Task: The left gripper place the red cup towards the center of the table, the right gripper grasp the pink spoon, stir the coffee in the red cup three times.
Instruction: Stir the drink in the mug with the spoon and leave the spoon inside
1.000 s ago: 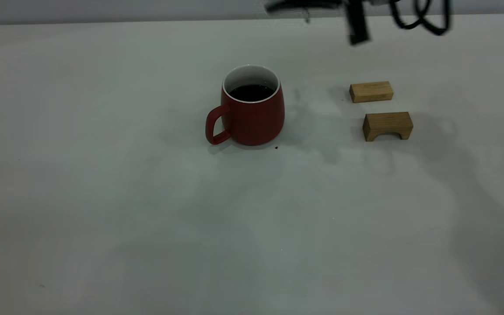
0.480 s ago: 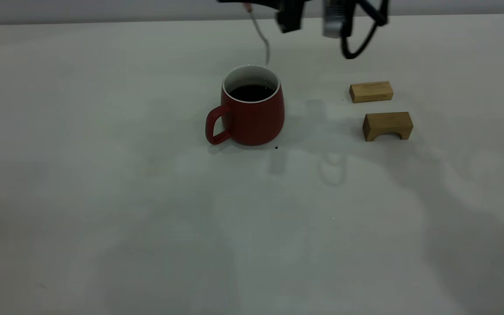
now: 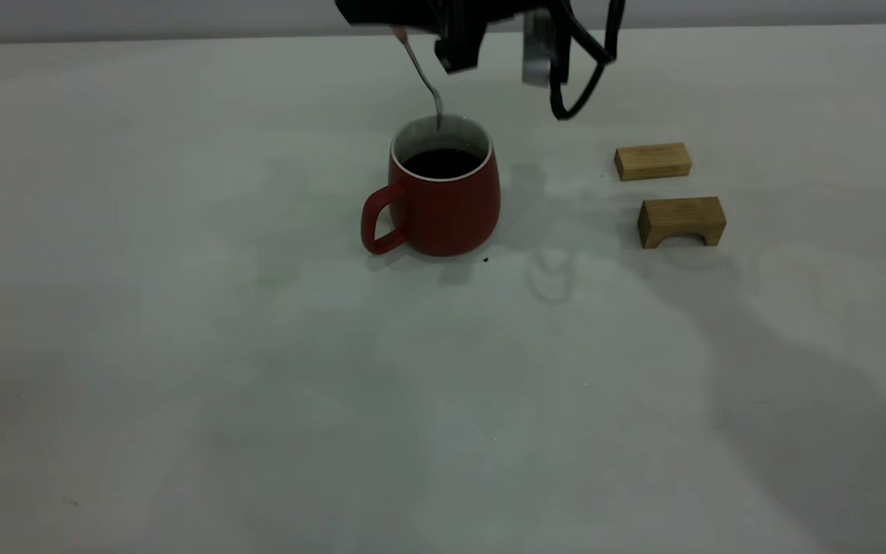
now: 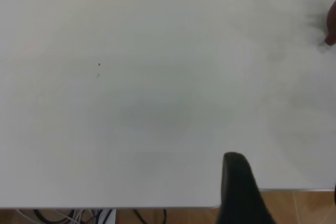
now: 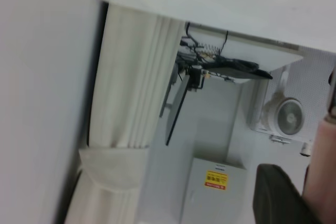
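Note:
My right gripper should move down and dip the spoon into the coffee (image 3: 442, 165), because the pink spoon's metal bowl (image 3: 439, 116) hangs at the red cup's far rim, above the coffee.
The red cup (image 3: 443, 208) stands upright near the middle of the table (image 3: 258, 346), handle to the left, with dark coffee (image 3: 441, 162) inside. Above and behind it my right gripper (image 3: 411, 17) is shut on the pink spoon (image 3: 421, 77). The spoon hangs slanted, its metal bowl at the cup's far rim, just above the coffee. In the right wrist view the pink handle (image 5: 323, 174) lies against a dark finger (image 5: 278, 198). My left gripper (image 4: 283, 182) is open over the table's edge, far from the cup, of which only a sliver (image 4: 331, 22) shows.
Two wooden blocks lie right of the cup: a flat one (image 3: 652, 161) and an arch-shaped one (image 3: 681, 221). A tiny dark speck (image 3: 486, 260) sits by the cup's base. Black cables (image 3: 581, 69) hang from the right arm.
The right gripper has moved left and down with the spoon, from the top right to above the cup. The spoon's bowl has come to the cup's far rim. The cup has not moved.

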You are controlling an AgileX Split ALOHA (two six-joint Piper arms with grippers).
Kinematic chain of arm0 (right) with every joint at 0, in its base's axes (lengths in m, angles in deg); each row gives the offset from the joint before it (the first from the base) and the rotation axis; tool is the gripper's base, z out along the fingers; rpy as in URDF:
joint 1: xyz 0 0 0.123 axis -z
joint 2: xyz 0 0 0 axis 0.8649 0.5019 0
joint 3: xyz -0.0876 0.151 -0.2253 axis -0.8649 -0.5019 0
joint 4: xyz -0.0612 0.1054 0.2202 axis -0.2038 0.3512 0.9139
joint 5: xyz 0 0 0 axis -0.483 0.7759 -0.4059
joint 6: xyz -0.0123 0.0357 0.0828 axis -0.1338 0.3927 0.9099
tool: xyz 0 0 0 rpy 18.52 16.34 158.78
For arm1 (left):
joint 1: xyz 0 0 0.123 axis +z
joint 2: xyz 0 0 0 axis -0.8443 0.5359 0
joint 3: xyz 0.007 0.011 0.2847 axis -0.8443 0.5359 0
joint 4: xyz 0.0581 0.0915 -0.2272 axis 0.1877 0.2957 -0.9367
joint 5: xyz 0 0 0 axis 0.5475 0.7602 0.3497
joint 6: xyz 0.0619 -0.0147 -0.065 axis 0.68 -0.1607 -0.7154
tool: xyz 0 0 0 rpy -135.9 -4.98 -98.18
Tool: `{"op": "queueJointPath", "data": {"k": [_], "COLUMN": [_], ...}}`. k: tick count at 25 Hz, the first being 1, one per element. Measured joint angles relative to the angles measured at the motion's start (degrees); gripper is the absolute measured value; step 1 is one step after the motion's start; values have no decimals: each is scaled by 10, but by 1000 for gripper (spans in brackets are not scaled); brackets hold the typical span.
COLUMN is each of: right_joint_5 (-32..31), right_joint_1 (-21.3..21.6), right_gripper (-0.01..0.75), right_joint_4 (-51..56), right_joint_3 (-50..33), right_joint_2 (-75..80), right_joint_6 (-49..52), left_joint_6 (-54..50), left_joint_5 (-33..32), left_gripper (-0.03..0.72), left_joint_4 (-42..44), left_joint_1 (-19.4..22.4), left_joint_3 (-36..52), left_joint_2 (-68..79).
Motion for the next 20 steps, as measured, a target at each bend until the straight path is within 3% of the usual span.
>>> {"op": "queueJointPath", "data": {"k": [6,13,20], "right_joint_5": [-19,-31,-44], "right_joint_1": [5,40,21], "right_gripper": [122,122,122], "right_joint_4": [2,2,4], "right_joint_3": [2,-5,-18], "right_joint_2": [32,73,81], "right_joint_6": [22,22,43], "left_joint_6": [0,0,0], "left_joint_5": [0,0,0], "left_gripper": [500,501,500], "left_joint_4": [0,0,0], "left_joint_1": [0,0,0], "left_joint_3": [0,0,0], "left_joint_2": [0,0,0]}}
